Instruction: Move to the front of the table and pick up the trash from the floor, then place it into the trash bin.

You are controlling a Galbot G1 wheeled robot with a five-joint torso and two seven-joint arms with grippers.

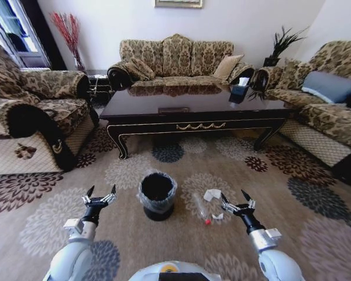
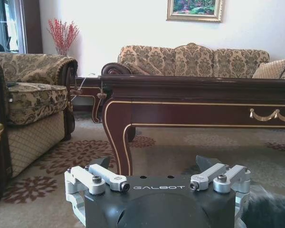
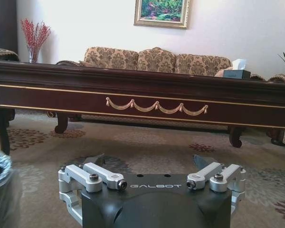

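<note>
My gripper is to lift the clear bottle, which will stay straight because it is made of molded plastic, and the tiny red bit [image 1: 207, 222] is its cap.
The dark brown table [image 1: 193, 108] with gold trim stands across the room ahead of me, and both wrist views face its long side [image 2: 199, 102] [image 3: 147, 97]. On the patterned floor [image 1: 269, 175] sits the black trash bin [image 1: 158, 196] with a clear liner. Right of it lies the trash: a crumpled white paper [image 1: 212, 194], a clear bottle with a tiny red cap [image 1: 207, 222] and a small white scrap [image 1: 217, 216]. My left gripper [image 1: 101, 193] hovers open left of the bin. My right gripper [image 1: 238, 199] is open just right of the trash.
Patterned sofas ring the table: one at the left [image 1: 29, 117], one behind [image 1: 175, 61], one at the right [image 1: 327, 99]. A tissue box [image 1: 240, 89] rests on the table. Open carpet lies between me and the table.
</note>
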